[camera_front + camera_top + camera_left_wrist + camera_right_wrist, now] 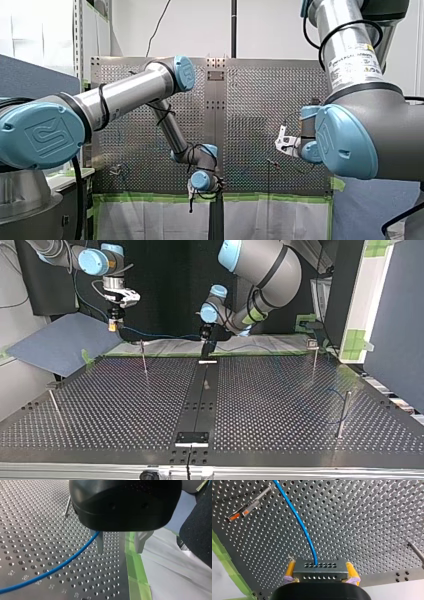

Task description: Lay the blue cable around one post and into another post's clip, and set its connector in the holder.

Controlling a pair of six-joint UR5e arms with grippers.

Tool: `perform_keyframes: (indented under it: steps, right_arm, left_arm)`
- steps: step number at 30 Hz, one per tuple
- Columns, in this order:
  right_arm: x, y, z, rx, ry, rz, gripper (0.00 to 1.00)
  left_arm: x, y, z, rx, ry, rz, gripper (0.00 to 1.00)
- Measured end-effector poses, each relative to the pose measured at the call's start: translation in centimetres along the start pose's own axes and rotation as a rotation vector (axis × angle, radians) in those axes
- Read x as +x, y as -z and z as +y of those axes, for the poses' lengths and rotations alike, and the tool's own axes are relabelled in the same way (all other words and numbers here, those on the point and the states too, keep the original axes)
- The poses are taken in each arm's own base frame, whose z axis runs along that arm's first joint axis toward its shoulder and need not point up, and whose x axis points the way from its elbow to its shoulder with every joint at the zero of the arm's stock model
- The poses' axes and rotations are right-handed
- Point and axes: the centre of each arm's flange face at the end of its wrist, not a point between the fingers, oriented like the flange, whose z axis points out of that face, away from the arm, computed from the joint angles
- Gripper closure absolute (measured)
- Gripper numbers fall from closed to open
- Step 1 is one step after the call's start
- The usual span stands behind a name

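Note:
The blue cable (300,521) comes out of the connector in one gentle bow (310,543), so the cable will tip over but stay smoothly stretched out when I carry it.
The blue cable (299,522) leaves a grey metal connector (320,568), and my right gripper (321,576) is shut on that connector with its yellow pads. In the top view this gripper (115,320) hangs above the table's far left corner, and the cable (160,335) runs from it towards my left gripper (206,349). My left gripper (120,551) stands open just above the plate's far edge. The cable (62,563) passes one metal finger (100,543), and nothing lies between the two.
Thin posts stand on the perforated table (280,405): one at the far left (144,359), one at the far right (314,357), one at the near right (342,415). A clip post with an orange part (242,513) lies ahead of my right gripper. Green tape (136,567) edges the plate.

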Motion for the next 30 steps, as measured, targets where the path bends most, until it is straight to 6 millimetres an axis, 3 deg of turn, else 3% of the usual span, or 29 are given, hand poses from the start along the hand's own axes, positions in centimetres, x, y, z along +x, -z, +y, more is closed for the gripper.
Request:
perform_keyframes:
  steps: [30]
  right_arm:
    - [-0.07,-0.18,0.61,-0.023,0.008,0.008,1.00]
  left_arm:
    - [0.34,0.79,-0.31,-0.031,-0.040,0.030,0.39]
